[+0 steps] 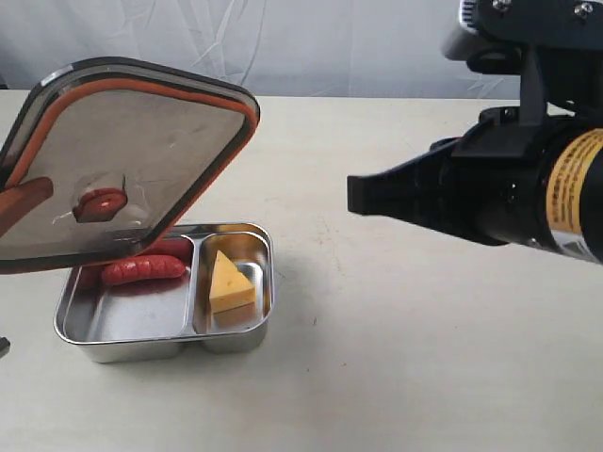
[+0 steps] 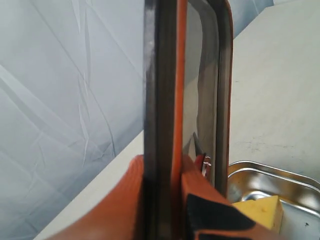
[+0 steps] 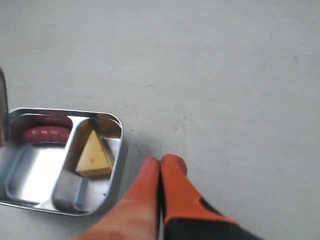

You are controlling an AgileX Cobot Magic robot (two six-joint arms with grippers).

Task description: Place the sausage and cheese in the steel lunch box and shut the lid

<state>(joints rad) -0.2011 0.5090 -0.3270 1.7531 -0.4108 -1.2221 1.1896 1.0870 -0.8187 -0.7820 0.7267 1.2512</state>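
The lid [image 1: 155, 155] is tilted steeply in my left gripper above the steel lunch box, so I should make it level and pass its free edge [image 1: 251, 111] to my right gripper.
The steel lunch box [image 1: 165, 348] sits on the table at the left. The red sausage [image 1: 143, 270] lies in its larger compartment and the yellow cheese [image 1: 231, 282] in the smaller one. The dark lid [image 1: 122, 160] hangs tilted above the box's far left side, with its orange seal and valve [image 1: 100, 201] facing me. My left gripper [image 2: 165, 165] is shut on the lid's edge [image 2: 160, 75], one orange finger [image 1: 24, 202] showing through it. My right gripper [image 3: 161, 162] is shut and empty, just right of the box [image 3: 117, 150], above the table.
The right arm's black body [image 1: 490, 188] fills the upper right of the exterior view. A pale wrinkled backdrop [image 1: 330, 47] stands behind the cream table [image 1: 405, 358].
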